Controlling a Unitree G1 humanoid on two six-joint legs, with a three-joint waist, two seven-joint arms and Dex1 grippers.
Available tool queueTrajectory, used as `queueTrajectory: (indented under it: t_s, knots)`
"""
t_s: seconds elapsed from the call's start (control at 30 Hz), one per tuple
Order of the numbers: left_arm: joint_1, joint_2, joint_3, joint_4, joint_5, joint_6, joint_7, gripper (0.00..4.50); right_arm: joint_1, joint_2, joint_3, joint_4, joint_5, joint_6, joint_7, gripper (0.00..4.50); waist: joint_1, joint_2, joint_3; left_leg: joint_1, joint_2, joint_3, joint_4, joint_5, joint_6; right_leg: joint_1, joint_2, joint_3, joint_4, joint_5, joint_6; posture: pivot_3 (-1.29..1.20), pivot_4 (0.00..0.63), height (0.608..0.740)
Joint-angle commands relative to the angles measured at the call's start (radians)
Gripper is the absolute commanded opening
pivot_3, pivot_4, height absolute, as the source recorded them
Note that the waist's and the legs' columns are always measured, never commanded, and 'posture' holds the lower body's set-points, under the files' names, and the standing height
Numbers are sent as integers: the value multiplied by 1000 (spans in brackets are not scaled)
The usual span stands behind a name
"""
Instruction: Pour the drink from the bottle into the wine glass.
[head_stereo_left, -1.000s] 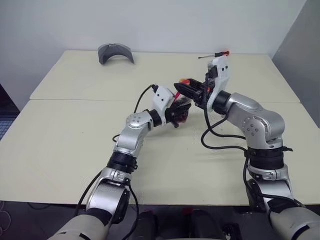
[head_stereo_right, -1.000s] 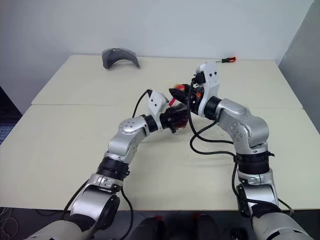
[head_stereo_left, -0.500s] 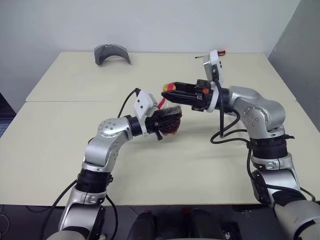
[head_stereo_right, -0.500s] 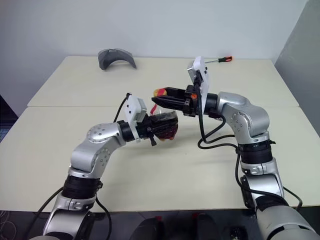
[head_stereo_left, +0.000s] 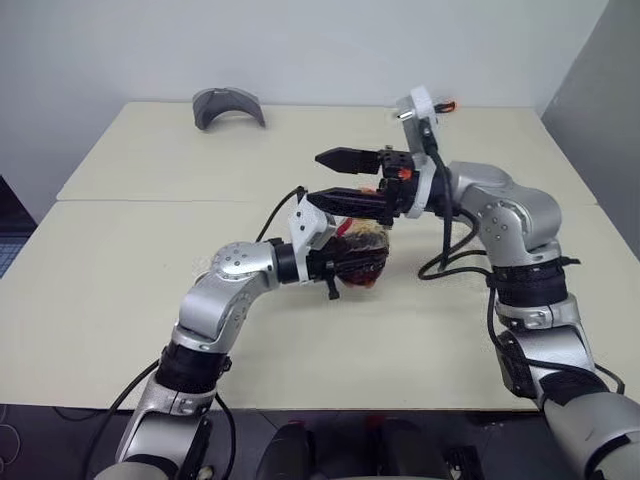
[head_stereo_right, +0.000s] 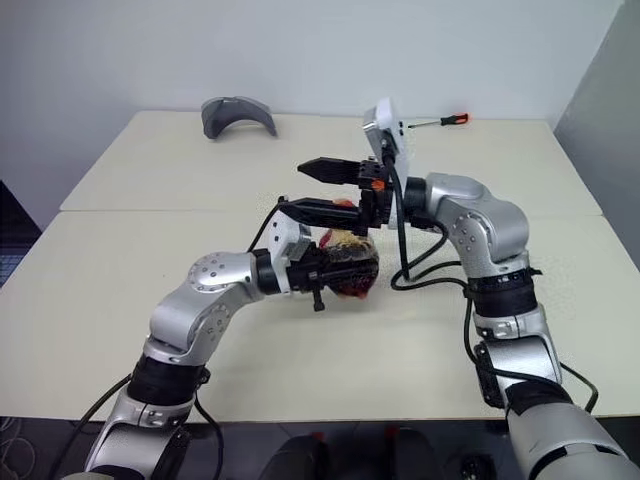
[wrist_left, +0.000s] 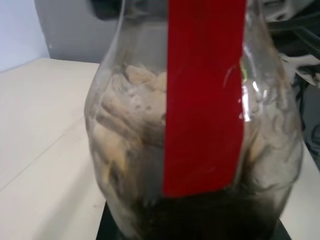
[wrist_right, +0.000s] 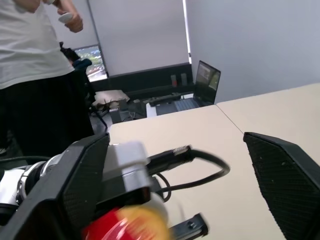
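My right gripper should move back and straddle the top (head_stereo_right: 343, 203) before it closes, because the bottle's top (wrist_right: 135, 224) is below its fingers and off their middle.
My left gripper (head_stereo_left: 356, 268) is shut on the bottle (head_stereo_left: 371, 241), a squat clear one with a red label strip (wrist_left: 202, 95), and holds it above the middle of the table (head_stereo_left: 120, 300). The dark drink (wrist_left: 200, 217) lies low in the bottle, under a pale foamy mass. Just above the bottle's top, my right gripper (head_stereo_left: 338, 178) points to the left, open wide, with nothing between its fingers (wrist_right: 282, 175). The bottle's red and yellow top (wrist_right: 122, 225) shows below those fingers in the right wrist view. The wine glass is out of view.
A grey curved object (head_stereo_left: 228, 105) lies at the table's back left. A red-handled screwdriver (head_stereo_right: 445, 121) lies at the back edge. In the right wrist view a person (wrist_right: 35, 75) stands beyond the table, near a laptop (wrist_right: 200, 85).
My right gripper, shut at the bottle's top before, has spread its fingers wide. The left arm has drawn the bottle back toward me.
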Motion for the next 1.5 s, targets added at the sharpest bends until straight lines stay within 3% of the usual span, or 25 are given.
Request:
queueTrajectory:
  t_s: [0.03,0.4,0.87,0.97,1.2,1.5]
  knots:
    - [-49,-18,23,36,6,-52,14,847,34,-30,-57,-130,41,53,-98,4500,0,0,0,0,0,0,0,0,0,0,0,0,0,0,0,0,150,740]
    - [-129,-65,36,250,60,-175,53,847,120,-60,-110,-301,58,109,-347,4500,-3,0,0,0,0,0,-1,0,0,0,0,0,1,0,0,0,150,740]
    - [-210,-101,47,390,87,-260,39,847,101,-14,-31,-257,-22,32,-449,4500,-3,0,0,0,0,0,0,0,0,0,0,0,0,0,0,0,150,740]
    - [-206,-100,49,383,87,-253,40,847,90,5,-39,-221,-40,0,-472,3888,-3,0,0,0,0,0,0,0,0,0,0,0,0,0,0,0,150,740]
    - [-184,-96,48,351,84,-238,43,845,77,26,-57,-187,-42,-25,-484,1429,-3,0,0,0,0,0,0,0,0,-1,0,0,0,0,0,0,150,740]
    - [-132,-87,37,255,77,-193,39,794,71,17,-34,-197,-6,-37,-392,1412,-4,0,0,0,0,0,-1,0,0,-1,0,0,0,0,0,0,150,740]
